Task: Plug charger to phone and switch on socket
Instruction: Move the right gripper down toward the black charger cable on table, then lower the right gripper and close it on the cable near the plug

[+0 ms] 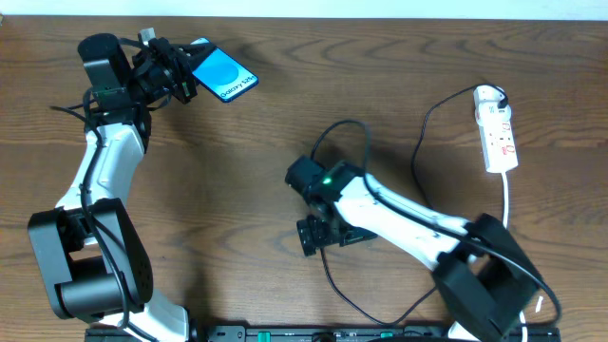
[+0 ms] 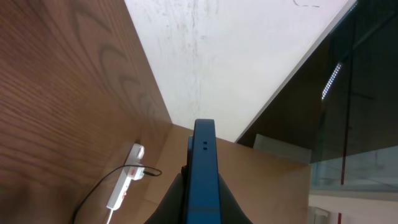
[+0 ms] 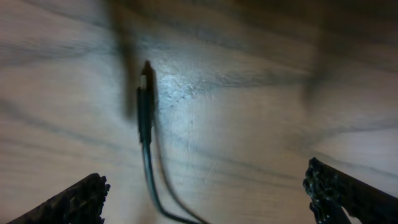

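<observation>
I keep lowering my right gripper and close it on the plug's black body [image 3: 145, 116], because the plug lies lengthwise between my open fingers with its metal tip [image 3: 143, 81] pointing ahead.
The phone [image 1: 226, 75], blue screen up, is held off the table at the far left by my left gripper [image 1: 185, 76], which is shut on its left end. In the left wrist view the phone [image 2: 204, 155] shows edge-on between the jaws [image 2: 203, 202]. The charger, a thin black cable [image 1: 332, 274], runs under my right gripper [image 1: 319, 235], which is open low over the table's middle. In the right wrist view the plug tip [image 3: 143, 93] lies on the wood between and ahead of the open fingers [image 3: 208, 199], untouched. The socket [image 1: 498, 128] lies at the far right.
The socket's white cord [image 1: 507, 199] runs toward the front right. The black cable loops [image 1: 344, 128] behind the right arm and rises to the socket's far end [image 1: 432, 114]. The socket also shows in the left wrist view [image 2: 123, 183]. A pale wall lies beyond the table's far edge.
</observation>
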Robot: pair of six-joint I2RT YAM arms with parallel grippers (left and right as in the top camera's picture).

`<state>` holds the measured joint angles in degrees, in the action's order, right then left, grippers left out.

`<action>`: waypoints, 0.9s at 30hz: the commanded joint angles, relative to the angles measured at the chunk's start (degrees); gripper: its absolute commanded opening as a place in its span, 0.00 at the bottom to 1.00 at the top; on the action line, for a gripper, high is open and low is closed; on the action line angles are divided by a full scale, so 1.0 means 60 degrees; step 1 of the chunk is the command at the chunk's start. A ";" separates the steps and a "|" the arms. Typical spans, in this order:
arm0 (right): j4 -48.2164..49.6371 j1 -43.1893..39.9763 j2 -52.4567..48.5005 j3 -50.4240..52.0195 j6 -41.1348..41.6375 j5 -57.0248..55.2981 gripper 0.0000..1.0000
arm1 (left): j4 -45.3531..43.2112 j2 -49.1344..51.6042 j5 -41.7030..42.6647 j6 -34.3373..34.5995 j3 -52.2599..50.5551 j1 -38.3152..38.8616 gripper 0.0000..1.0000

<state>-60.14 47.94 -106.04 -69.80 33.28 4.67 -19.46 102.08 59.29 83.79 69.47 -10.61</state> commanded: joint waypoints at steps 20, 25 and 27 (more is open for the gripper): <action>0.0663 0.0266 -0.0805 0.0404 -0.0401 -0.0732 0.98 | -0.0058 -0.0335 0.0226 -0.0051 0.0211 -0.0025 0.08; 0.0714 0.0259 -0.1027 0.0404 -0.0452 -0.0976 0.96 | -0.0058 -0.0335 0.0226 -0.0051 0.0211 -0.0025 0.07; 0.0780 0.0251 -0.1129 0.0404 -0.0452 -0.1009 0.95 | -0.0058 -0.0335 0.0226 -0.0051 0.0211 -0.0025 0.08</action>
<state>-55.77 49.43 -110.21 -67.81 31.07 1.74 -19.46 102.08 59.29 83.81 69.47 -10.61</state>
